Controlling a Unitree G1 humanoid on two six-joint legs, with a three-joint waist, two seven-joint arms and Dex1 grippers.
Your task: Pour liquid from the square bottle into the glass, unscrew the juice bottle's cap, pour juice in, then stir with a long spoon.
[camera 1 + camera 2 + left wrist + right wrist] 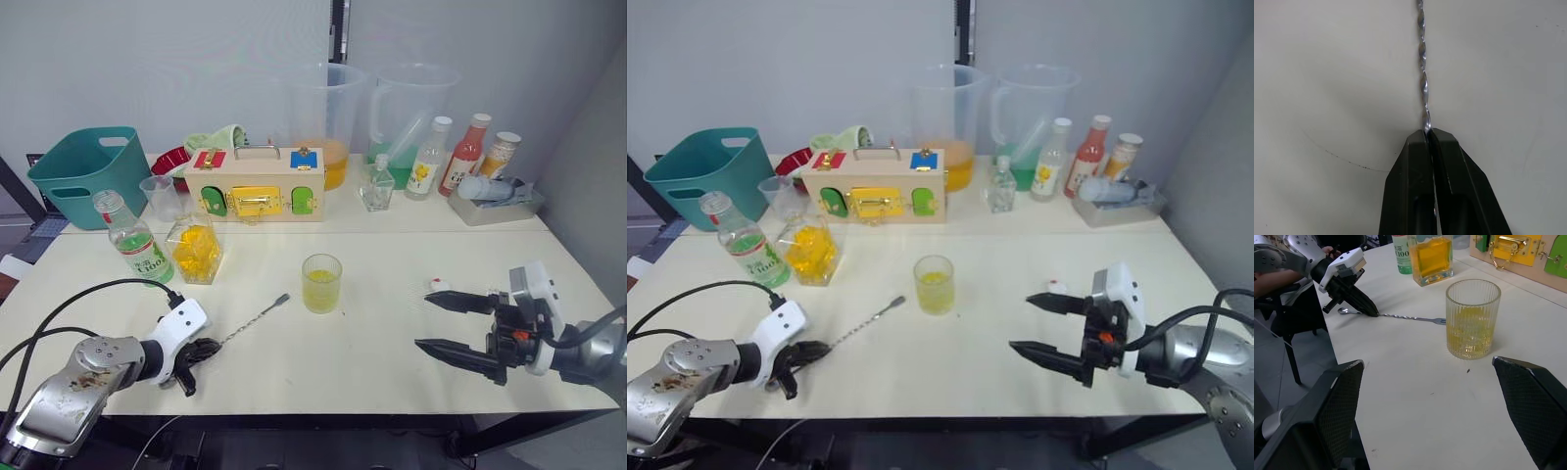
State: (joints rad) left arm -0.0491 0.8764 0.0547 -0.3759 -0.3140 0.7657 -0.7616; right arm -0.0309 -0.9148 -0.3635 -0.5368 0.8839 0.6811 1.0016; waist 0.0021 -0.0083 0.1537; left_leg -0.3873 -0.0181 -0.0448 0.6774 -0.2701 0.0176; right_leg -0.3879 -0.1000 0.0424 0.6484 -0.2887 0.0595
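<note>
I expect the fork end of the long spoon (249, 324) to stick up high above the glass's rim when I stir, because the spoon has a forked tip (1440, 321) opposite its bowl and reaches higher than the glass.
My left gripper (204, 350) is shut on the twisted stem of the long spoon (257, 317), which lies flat on the table and points toward the glass (321, 283). The glass holds yellow liquid in its lower part. To its left the square bottle (195, 249) stands with yellow liquid inside. Beside it is the juice bottle (132, 238), with green juice and an uncapped neck. The white cap (438, 285) lies on the table by my right gripper (439, 323), which hovers open and empty to the right of the glass.
Along the back stand a teal basket (83, 171), a plastic cup (162, 196), a wooden latch box (255, 184), two big jugs (328, 108), a small flask (377, 186), several bottles (464, 155) and a metal tray (495, 208).
</note>
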